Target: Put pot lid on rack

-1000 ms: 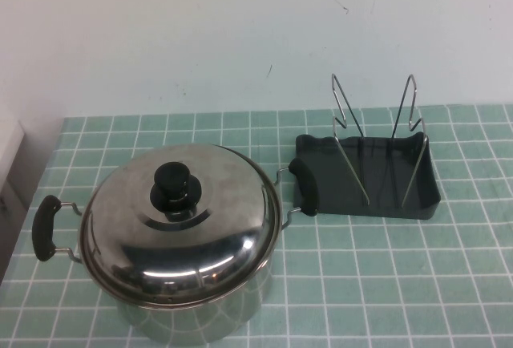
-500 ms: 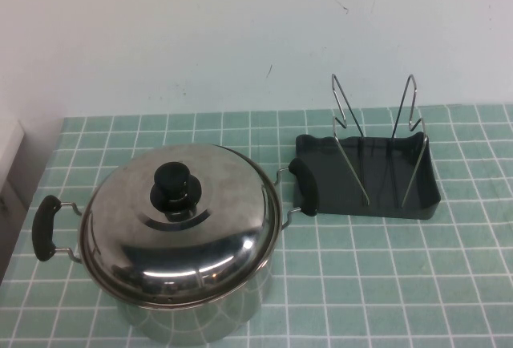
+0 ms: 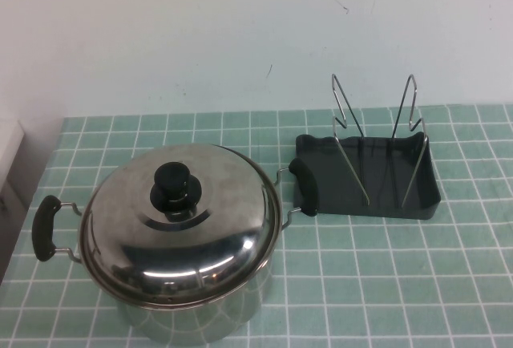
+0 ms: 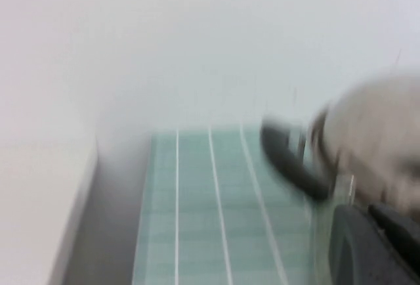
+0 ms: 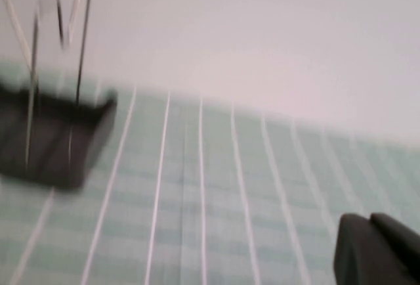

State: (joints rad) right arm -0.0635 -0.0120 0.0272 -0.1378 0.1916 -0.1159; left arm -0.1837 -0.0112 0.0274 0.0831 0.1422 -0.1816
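Note:
The pot lid (image 3: 180, 228) is near the robot's left gripper and the rack is near its right gripper, so next the left gripper grasps the black knob (image 3: 174, 185) and passes the lid across.
The pot lid (image 3: 208, 240), shiny steel with a black knob (image 3: 177, 184), sits closed on the steel pot (image 3: 192, 320) at the front left. The rack (image 3: 321, 180), a dark grey tray with two silver wire loops (image 3: 346, 135), stands to the pot's right and also shows in the right wrist view (image 5: 52, 134). Neither gripper shows in the high view. In the left wrist view, my left gripper (image 4: 367, 216) is shut and empty, close beside the pot's black handle (image 4: 289, 160). My right gripper (image 5: 369, 222) is shut and empty over the tiles, well apart from the rack.
The table is green tile with white grout (image 3: 417, 284). A white wall (image 3: 240, 35) runs along the back. The table's left edge drops off beside a pale surface (image 3: 10, 163). The pot's right handle (image 3: 304, 186) reaches over the rack's left rim.

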